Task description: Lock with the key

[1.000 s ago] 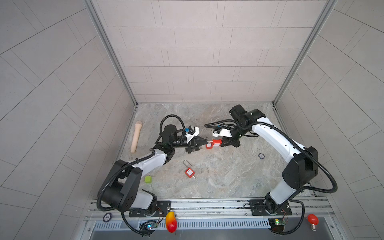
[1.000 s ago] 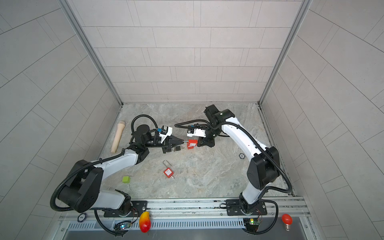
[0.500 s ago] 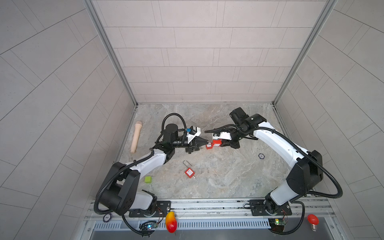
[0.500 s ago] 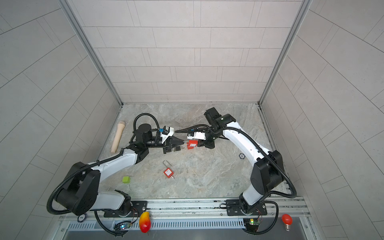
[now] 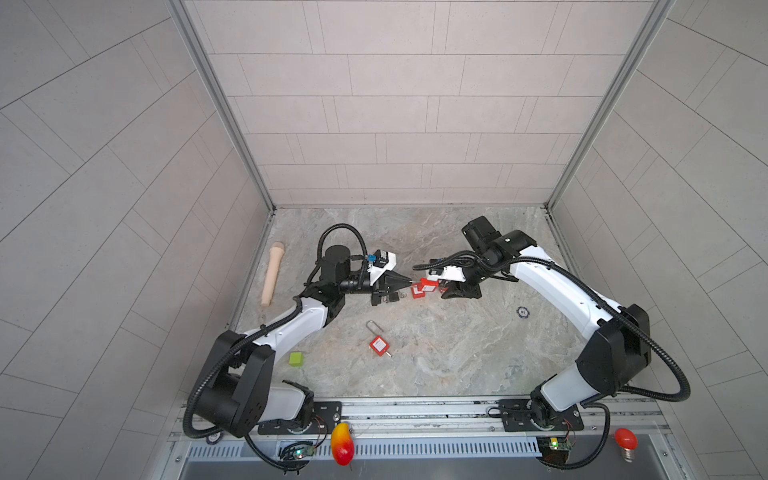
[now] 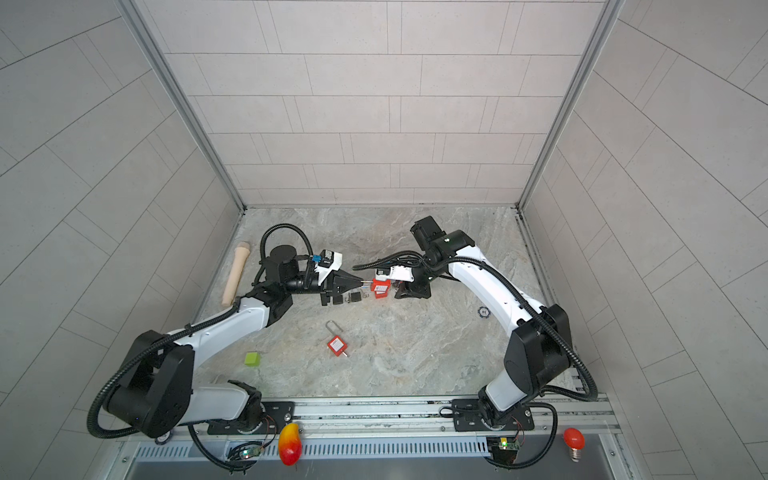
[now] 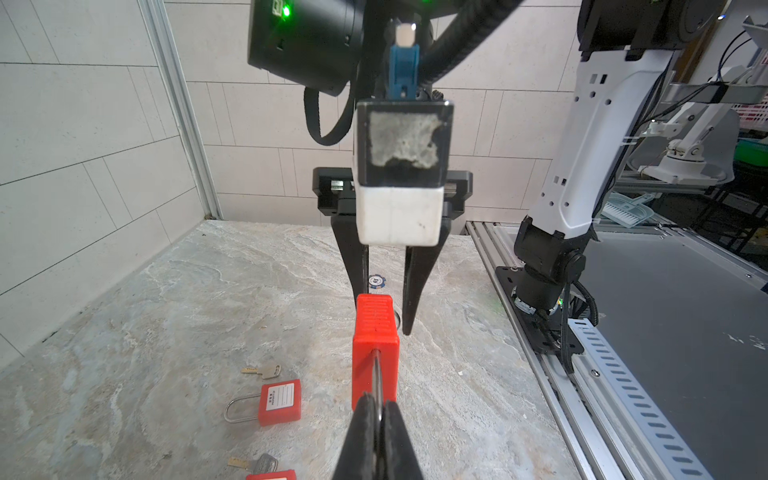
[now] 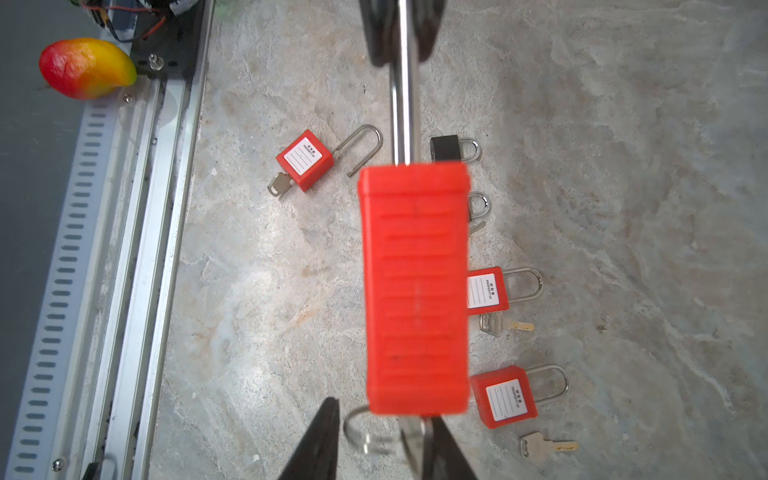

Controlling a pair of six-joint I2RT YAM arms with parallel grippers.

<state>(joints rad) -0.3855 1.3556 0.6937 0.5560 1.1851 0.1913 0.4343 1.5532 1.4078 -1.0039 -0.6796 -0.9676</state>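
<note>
The key in the red padlock [image 8: 424, 424] touches one finger of my open right gripper. I should centre my fingers on its bow [image 8: 416, 448], close and pull it straight out.
A red padlock [image 8: 415, 286] hangs in the air between my two grippers, also seen in both top views [image 5: 429, 284] [image 6: 380, 285]. My left gripper [image 7: 378, 405] is shut on its steel shackle [image 7: 376, 374], which runs away from the body in the right wrist view [image 8: 405, 104]. A silver key [image 8: 415, 440] with a wire ring [image 8: 359, 430] sticks out of the body's underside. My right gripper [image 8: 383, 409] stands open around that end. One of its fingers [image 8: 446, 449] lies next to the key, the other is apart from it.
Loose red padlocks [image 8: 505, 397] [image 8: 486, 289], keys [image 8: 540, 446] and small black padlocks [image 8: 446, 147] lie on the marble floor below. Another red padlock [image 5: 378, 345] with its key in lies nearer the front. A green cube [image 5: 296, 358], a beige cylinder [image 5: 272, 274] and a chip [image 5: 522, 311] lie around.
My right gripper's wrist turned, then its jaws came apart at the key end of the padlock. My left gripper has kept its hold on the shackle.
</note>
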